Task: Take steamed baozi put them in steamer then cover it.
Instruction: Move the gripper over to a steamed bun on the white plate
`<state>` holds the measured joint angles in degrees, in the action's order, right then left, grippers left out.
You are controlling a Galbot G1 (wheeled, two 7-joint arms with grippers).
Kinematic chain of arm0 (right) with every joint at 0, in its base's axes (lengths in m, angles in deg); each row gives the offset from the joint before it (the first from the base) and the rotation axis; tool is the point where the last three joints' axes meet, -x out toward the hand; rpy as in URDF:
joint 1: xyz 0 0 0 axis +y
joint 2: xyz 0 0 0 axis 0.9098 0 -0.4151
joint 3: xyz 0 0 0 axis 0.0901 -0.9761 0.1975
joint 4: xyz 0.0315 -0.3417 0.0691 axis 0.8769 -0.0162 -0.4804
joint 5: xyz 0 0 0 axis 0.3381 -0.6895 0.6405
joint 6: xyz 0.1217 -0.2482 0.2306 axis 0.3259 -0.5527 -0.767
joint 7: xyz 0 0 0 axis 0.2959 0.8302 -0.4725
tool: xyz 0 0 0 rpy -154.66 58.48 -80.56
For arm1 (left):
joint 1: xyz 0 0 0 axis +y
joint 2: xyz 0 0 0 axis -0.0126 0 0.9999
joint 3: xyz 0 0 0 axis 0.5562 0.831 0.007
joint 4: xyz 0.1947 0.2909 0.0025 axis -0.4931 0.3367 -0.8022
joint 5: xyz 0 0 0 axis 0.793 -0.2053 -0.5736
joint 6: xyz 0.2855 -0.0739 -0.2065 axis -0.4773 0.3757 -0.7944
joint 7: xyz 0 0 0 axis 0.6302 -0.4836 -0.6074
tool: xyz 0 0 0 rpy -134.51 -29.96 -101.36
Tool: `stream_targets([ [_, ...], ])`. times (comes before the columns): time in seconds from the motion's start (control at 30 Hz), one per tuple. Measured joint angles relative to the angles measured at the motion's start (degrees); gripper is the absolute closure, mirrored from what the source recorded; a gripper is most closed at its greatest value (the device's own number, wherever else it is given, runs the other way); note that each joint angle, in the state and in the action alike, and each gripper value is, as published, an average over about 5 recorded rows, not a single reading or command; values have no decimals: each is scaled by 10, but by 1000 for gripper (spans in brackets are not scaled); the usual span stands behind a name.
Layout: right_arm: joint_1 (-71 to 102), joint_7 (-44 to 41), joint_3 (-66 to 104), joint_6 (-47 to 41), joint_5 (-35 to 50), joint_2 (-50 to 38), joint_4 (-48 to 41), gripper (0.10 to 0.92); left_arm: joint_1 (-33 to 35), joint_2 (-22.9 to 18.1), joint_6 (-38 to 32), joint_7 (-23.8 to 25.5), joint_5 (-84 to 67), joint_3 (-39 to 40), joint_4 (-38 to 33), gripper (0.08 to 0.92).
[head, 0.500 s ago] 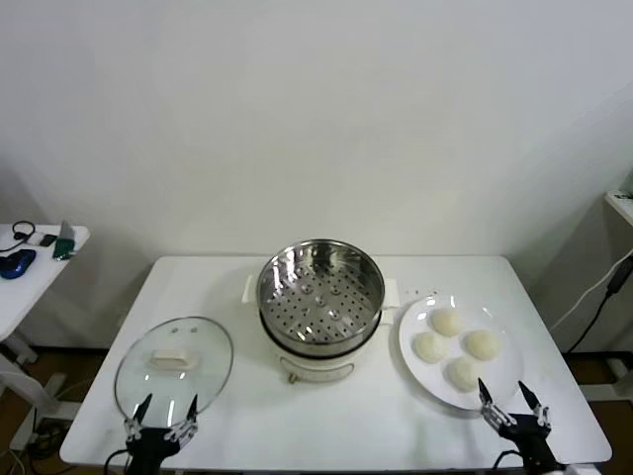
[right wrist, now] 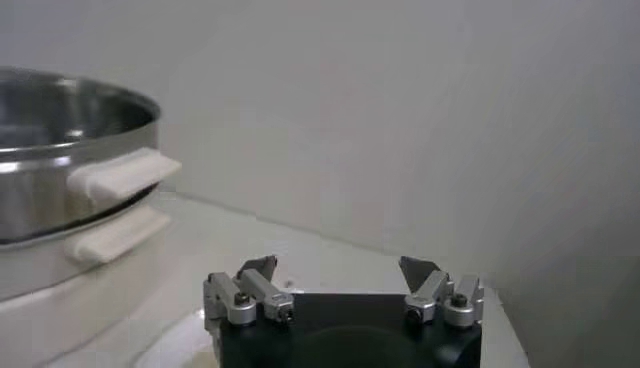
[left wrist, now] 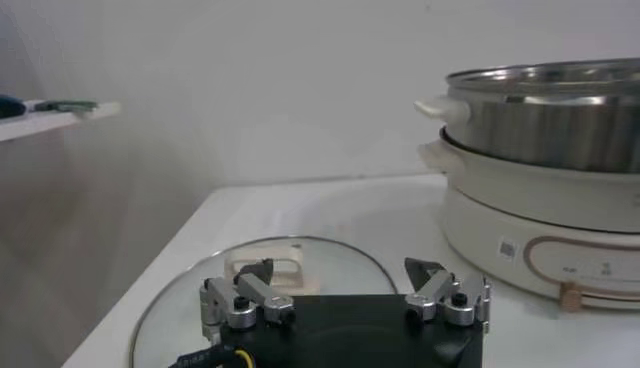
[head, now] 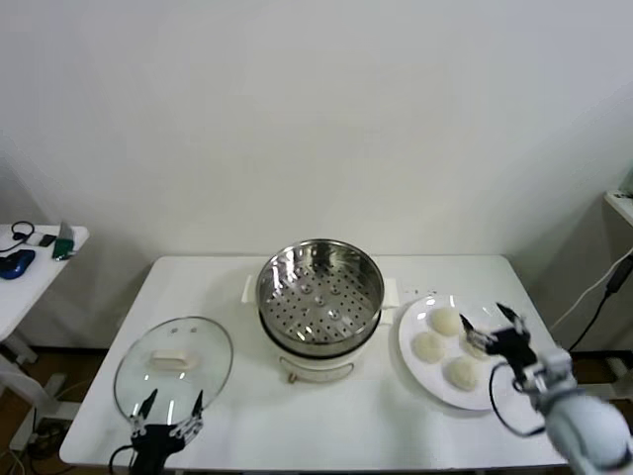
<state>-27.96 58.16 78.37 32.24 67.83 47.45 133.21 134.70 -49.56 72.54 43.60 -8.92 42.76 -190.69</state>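
My right gripper is pointing level at the wall [right wrist: 345,190] while the baozi lie below. It should go up, turn its fingers down and grab the far baozi [head: 445,321] from above.
The steamer [head: 319,297], a shiny steel pot with a perforated tray on a cream base, stands open at the table's middle. The cover [head: 173,361], a clear glass lid with a cream handle, lies flat to its left. Steamed baozi [head: 445,321] [head: 427,345] [head: 461,373] sit on a white plate [head: 493,391] to the right; a fourth is mostly hidden behind my right gripper [head: 485,317], which is open above the plate's right side. My left gripper [head: 171,398] is open at the lid's near edge. The left wrist view shows that gripper [left wrist: 340,268], the lid handle [left wrist: 268,265] and the steamer [left wrist: 550,130].
A small side table [head: 30,259] with dark items stands at the far left. A white wall is behind the table. The right wrist view shows my open right gripper [right wrist: 338,264] with the steamer's handle [right wrist: 120,172] off to one side.
My right arm has risen from the table's front edge and moved over the plate's right side, covering one baozi. The left gripper has stayed in place.
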Motion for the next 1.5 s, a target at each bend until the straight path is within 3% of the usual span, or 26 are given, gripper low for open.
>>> stream_targets([
  [0.23, -267, -192, -267, 60, -64, -78, -105, 203, 3, -1, -5, 2, 4, 2, -3, 177],
  [0.53, -602, -357, -606, 114, -76, -68, -206, 203, 3, -5, -11, 6, 10, 9, 1, 177],
  [0.87, -773, -388, -820, 90, -73, -7, -293, 203, 1, -6, -13, 8, 14, 9, 9, 177],
  [1.5, -693, -389, -823, 83, -82, 105, -426, 203, -4, -17, -13, 10, 27, 10, 29, 177],
])
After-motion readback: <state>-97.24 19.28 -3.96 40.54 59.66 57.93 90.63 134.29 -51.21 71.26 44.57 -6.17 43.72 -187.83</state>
